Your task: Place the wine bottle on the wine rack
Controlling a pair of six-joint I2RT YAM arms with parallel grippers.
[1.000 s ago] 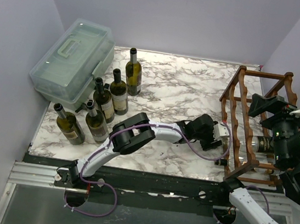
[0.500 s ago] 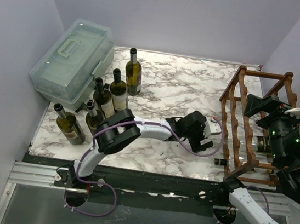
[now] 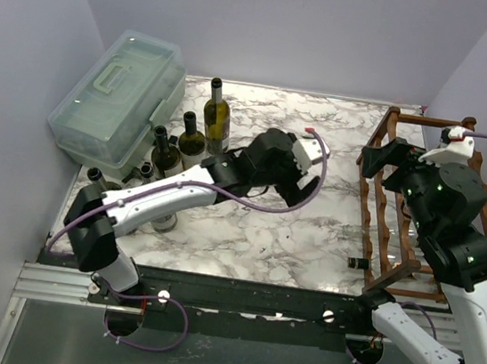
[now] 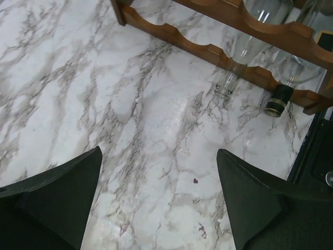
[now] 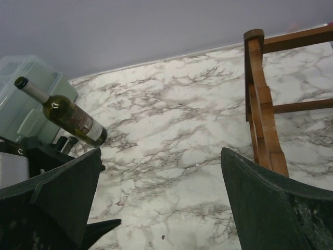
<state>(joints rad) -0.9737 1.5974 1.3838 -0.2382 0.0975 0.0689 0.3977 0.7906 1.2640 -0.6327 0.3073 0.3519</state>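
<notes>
The green bottle under the robot's forearm is standing with its neck up, clear of the plastic box, so the robot's open left gripper should keep going to that neck (image 3: 146, 170) and close.
The reddish-brown wine rack (image 3: 380, 220) stands at the table's right side. At least two bottles lie in its lowest tier: a clear neck (image 4: 227, 83) and a dark-capped neck (image 4: 276, 101), the cap also showing from above (image 3: 356, 262). Several green wine bottles (image 3: 217, 117) stand at the left next to the plastic box. My left gripper (image 3: 309, 178) is open and empty above mid-table; the left wrist view (image 4: 158, 156) shows bare marble between its fingers. My right gripper (image 3: 379, 160) is open and empty above the rack's far left corner (image 5: 263, 104); the right wrist view (image 5: 161, 151) shows marble and the rack's wooden end below it.
A translucent lidded plastic box (image 3: 120, 98) sits at the back left. One standing bottle (image 5: 65, 113) shows beside it in the right wrist view. My left forearm passes in front of the nearest standing bottles. Purple walls close the table on three sides.
My left gripper has drawn back from the rack's front and risen toward mid-table. My right gripper has swung down and left, from the rack's right side to above its far left corner.
</notes>
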